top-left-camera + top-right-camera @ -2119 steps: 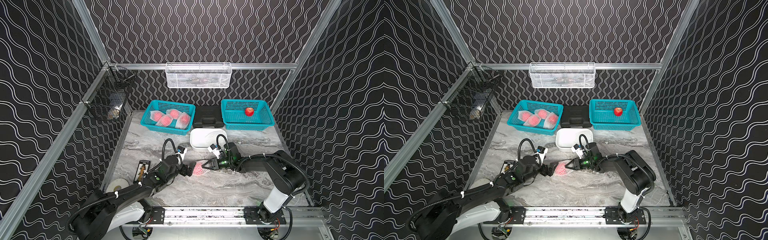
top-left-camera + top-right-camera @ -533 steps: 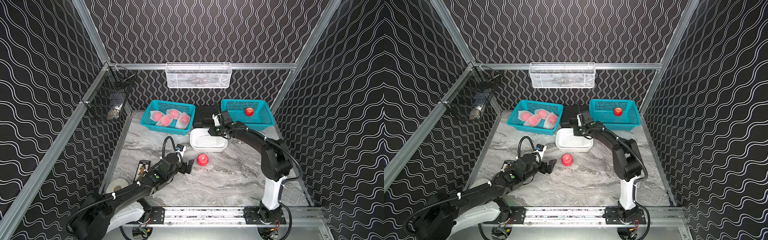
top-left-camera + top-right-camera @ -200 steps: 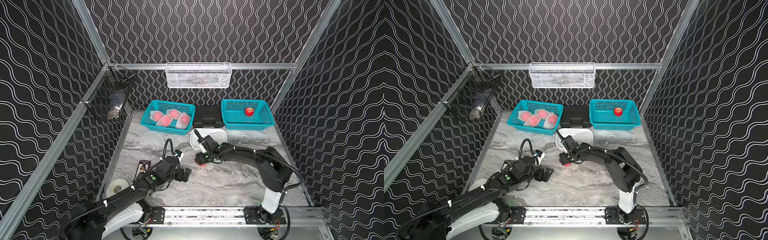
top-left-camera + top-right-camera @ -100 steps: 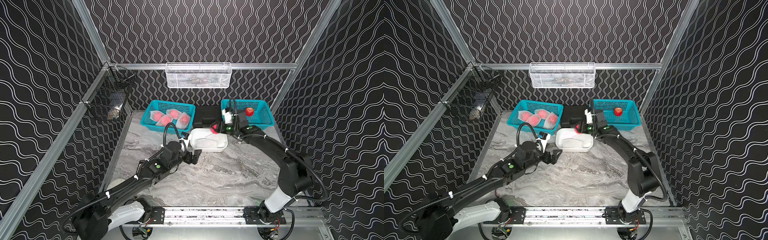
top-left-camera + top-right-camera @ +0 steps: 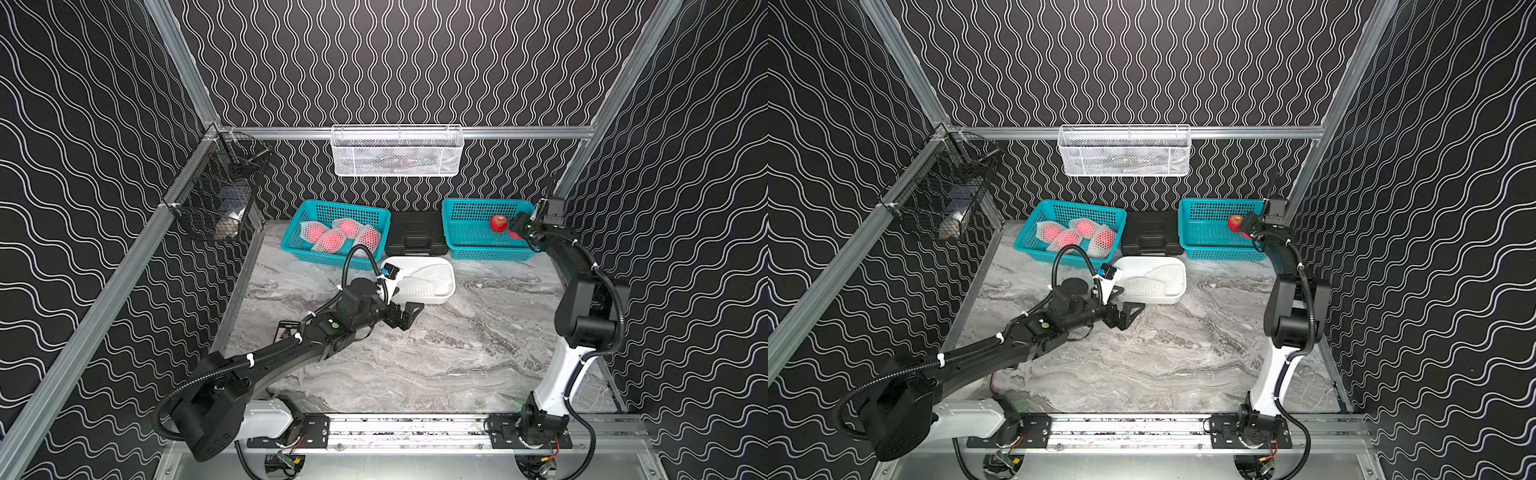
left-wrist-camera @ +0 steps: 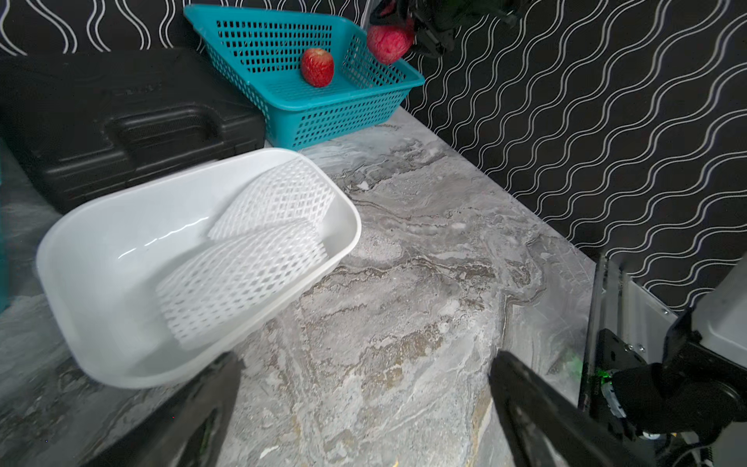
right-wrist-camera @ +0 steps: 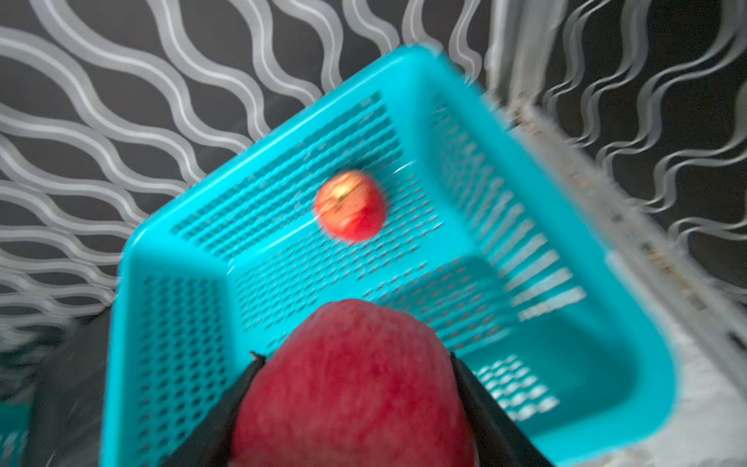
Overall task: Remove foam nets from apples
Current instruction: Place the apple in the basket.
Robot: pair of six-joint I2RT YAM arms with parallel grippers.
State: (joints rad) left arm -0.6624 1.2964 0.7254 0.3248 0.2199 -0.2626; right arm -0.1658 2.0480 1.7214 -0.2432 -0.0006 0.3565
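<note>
My right gripper keeps lowering the apple it holds and next lets it go low in the teal basket (image 5: 500,241), as free space (image 7: 451,292) lies under it, beside the other apple.
My right gripper (image 5: 519,230) is shut on a bare red apple (image 7: 351,384), holding it above the right end of the right teal basket (image 5: 465,245). A second bare apple (image 5: 498,223) lies inside that basket, also seen in the right wrist view (image 7: 349,204). Two empty white foam nets (image 6: 258,242) lie in the white tub (image 5: 446,296). Several apples in foam nets (image 5: 332,239) fill the left teal basket (image 5: 291,245). My left gripper (image 5: 405,313) hangs open and empty over the marble by the tub's front left corner, its fingers (image 6: 210,404) wide apart.
A black case (image 5: 415,237) lies between the two teal baskets. A white wire basket (image 5: 397,151) hangs on the back rail, and a black wire basket (image 5: 216,203) on the left rail. A small card (image 5: 284,330) lies under my left arm.
My right gripper has lifted the bare apple off the table and carried it right, from beside the tub to over the right basket. My left gripper stays open and has moved right and a little back, close to the tub.
</note>
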